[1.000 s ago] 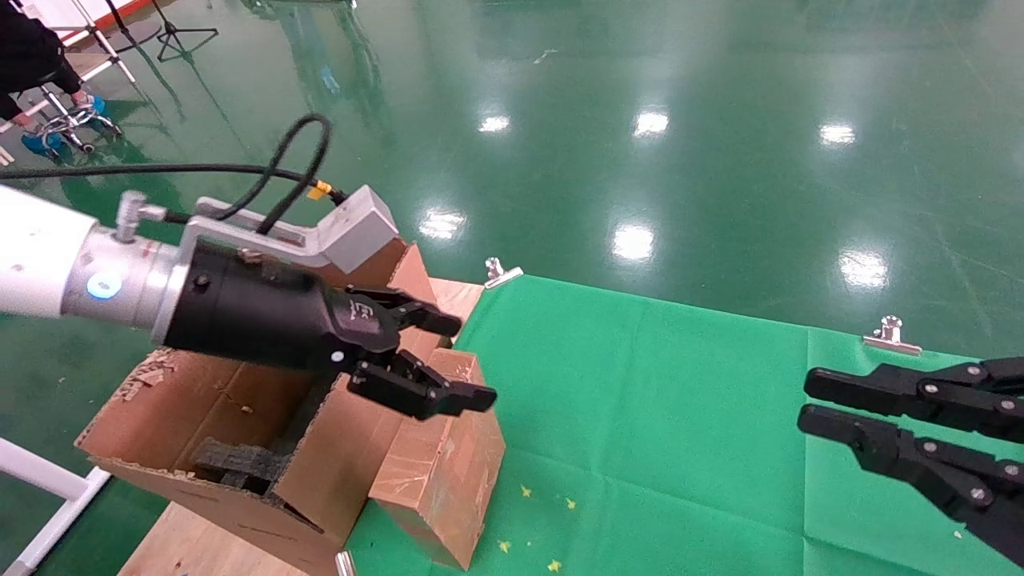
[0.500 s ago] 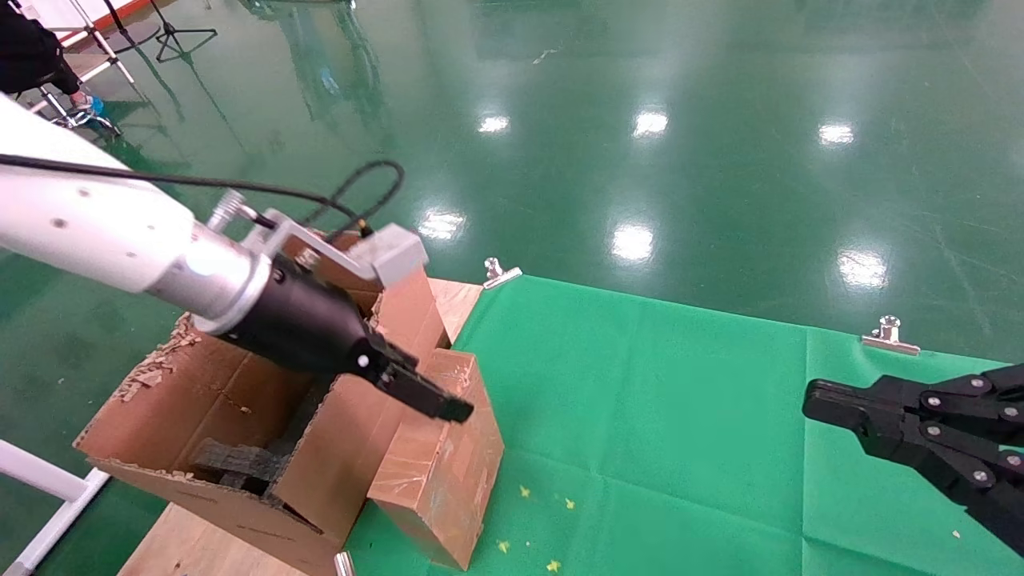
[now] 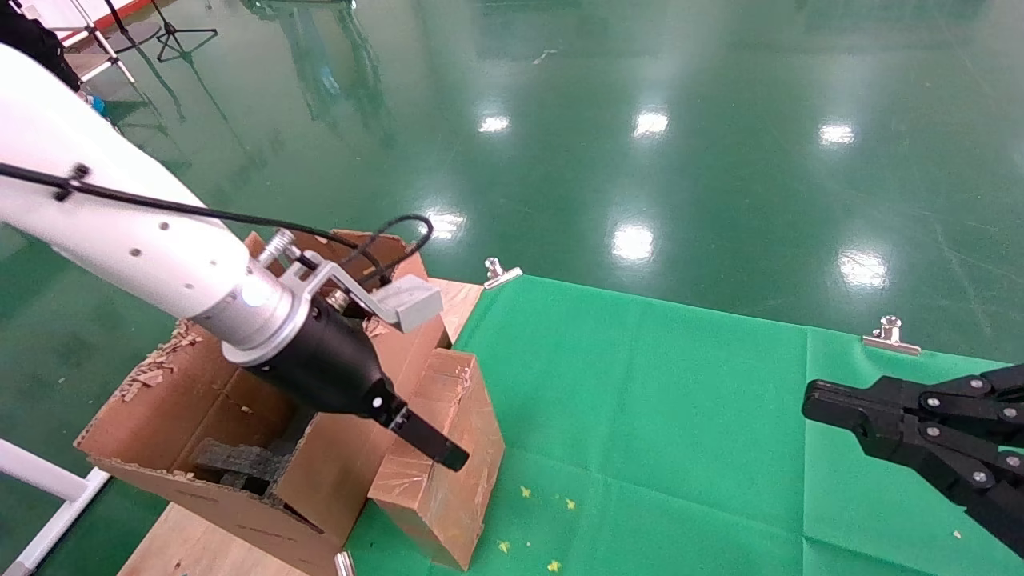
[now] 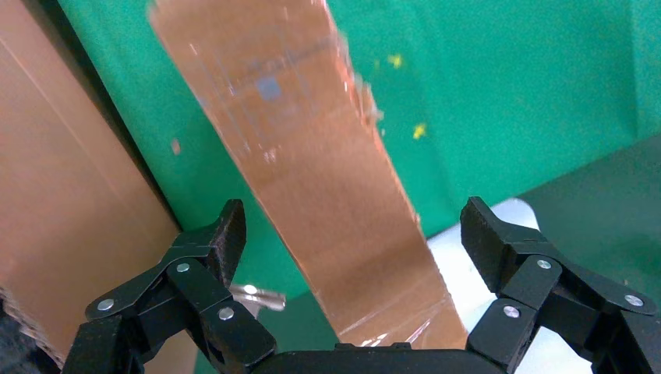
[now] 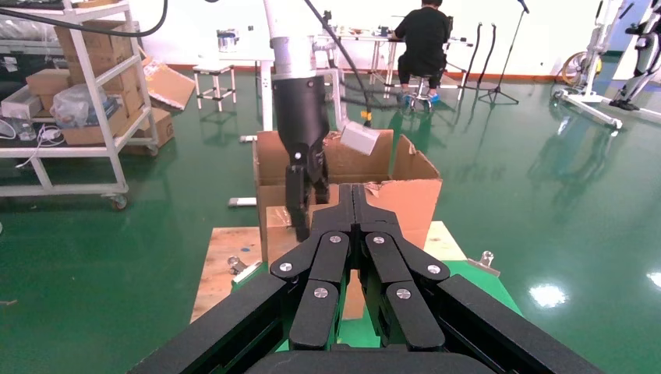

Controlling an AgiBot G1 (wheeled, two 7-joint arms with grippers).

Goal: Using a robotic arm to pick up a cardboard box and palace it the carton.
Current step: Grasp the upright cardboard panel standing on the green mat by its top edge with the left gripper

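Rows of yellow marks point(image 3: 526, 493) reach as far as the cardboard box point(image 3: 460, 498), so I should expect more marks to be hidden under the box when I pick it up.
The small taped cardboard box point(image 3: 436, 500) stands on edge on the green cloth, a little apart from the large carton point(image 3: 160, 416). Black foam point(image 3: 240, 460) lies inside the carton. The white robotic arm point(image 3: 120, 240) is my left arm. Its gripper point(image 3: 448, 458) points down at the box's top edge. In the left wrist view the left gripper point(image 4: 351, 234) is open. Its fingers point(image 4: 222, 234) stand one on each side of the box's narrow top face point(image 4: 312, 148), apart from it. My right gripper point(image 3: 810, 400) is shut and empty at the right, seen also in its wrist view point(image 5: 352, 191).
The green cloth point(image 3: 680, 416) is held by metal clips point(image 3: 890, 334) at the table's far edge. A wooden board point(image 3: 200, 548) lies under the carton at the left. Shiny green floor lies beyond. A seated person point(image 5: 425, 39) and shelves point(image 5: 70, 93) are far off.
My left arm has swung down and turned, bringing its open gripper from above the carton's flap onto the cardboard box's top edge. My right gripper has closed.
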